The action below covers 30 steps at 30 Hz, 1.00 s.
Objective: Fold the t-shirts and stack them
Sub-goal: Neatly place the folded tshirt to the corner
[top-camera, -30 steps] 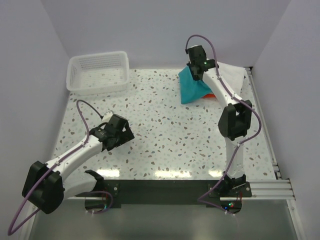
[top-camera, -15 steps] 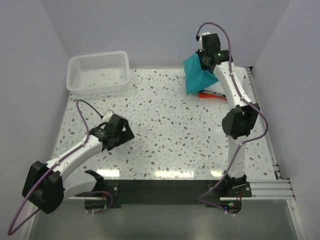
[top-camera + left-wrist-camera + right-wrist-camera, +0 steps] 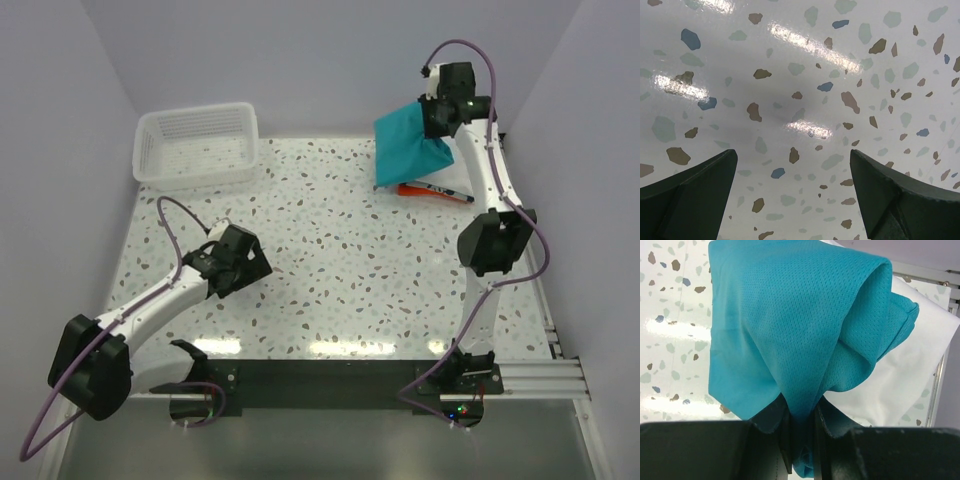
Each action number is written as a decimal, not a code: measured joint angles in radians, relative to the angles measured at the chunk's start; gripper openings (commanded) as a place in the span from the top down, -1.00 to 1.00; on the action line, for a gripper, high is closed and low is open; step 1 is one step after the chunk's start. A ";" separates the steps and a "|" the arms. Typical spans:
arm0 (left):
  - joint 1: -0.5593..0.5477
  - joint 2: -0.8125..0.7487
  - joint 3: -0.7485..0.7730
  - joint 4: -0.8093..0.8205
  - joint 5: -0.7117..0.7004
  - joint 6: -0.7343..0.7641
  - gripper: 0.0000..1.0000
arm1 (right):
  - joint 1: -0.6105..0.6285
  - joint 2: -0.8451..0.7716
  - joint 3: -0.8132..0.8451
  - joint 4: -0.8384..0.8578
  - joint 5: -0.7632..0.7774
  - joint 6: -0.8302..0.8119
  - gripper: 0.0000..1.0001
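Observation:
My right gripper should continue toward the metal rail point(image 3: 936, 390), as the teal t-shirt hangs partly over the white t-shirt point(image 3: 456, 174), and let go once the teal covers the white.
The teal t-shirt point(image 3: 408, 150) hangs bunched in the air at the back right, with my right gripper point(image 3: 447, 112) shut on a pinch of its fabric. The right wrist view shows the cloth point(image 3: 790, 325) squeezed between the jaws of the right gripper point(image 3: 802, 440). Under it an orange t-shirt point(image 3: 415, 188) lies flat on the table. A white t-shirt point(image 3: 900, 375) lies beneath and beyond the hanging cloth. My left gripper point(image 3: 243, 262) is open low over bare table at the left; its wrist view shows the left gripper point(image 3: 793, 155) holding nothing.
A white slatted plastic basket point(image 3: 192, 172) stands at the back left corner. A metal rail point(image 3: 530, 250) runs along the table's right edge, close to the shirts. The speckled tabletop point(image 3: 340, 260) stretches between the two arms.
My right arm has carried the teal t-shirt up and toward the back right, uncovering the orange one. The left arm has barely shifted.

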 measured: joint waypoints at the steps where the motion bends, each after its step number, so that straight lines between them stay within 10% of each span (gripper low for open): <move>1: 0.000 0.003 0.001 0.000 0.000 0.000 -1.00 | -0.008 -0.002 0.000 -0.001 -0.013 0.005 1.00; 30: 0.000 0.047 0.031 0.023 0.023 0.007 -1.00 | -0.196 -0.010 -0.060 0.076 -0.121 0.101 1.00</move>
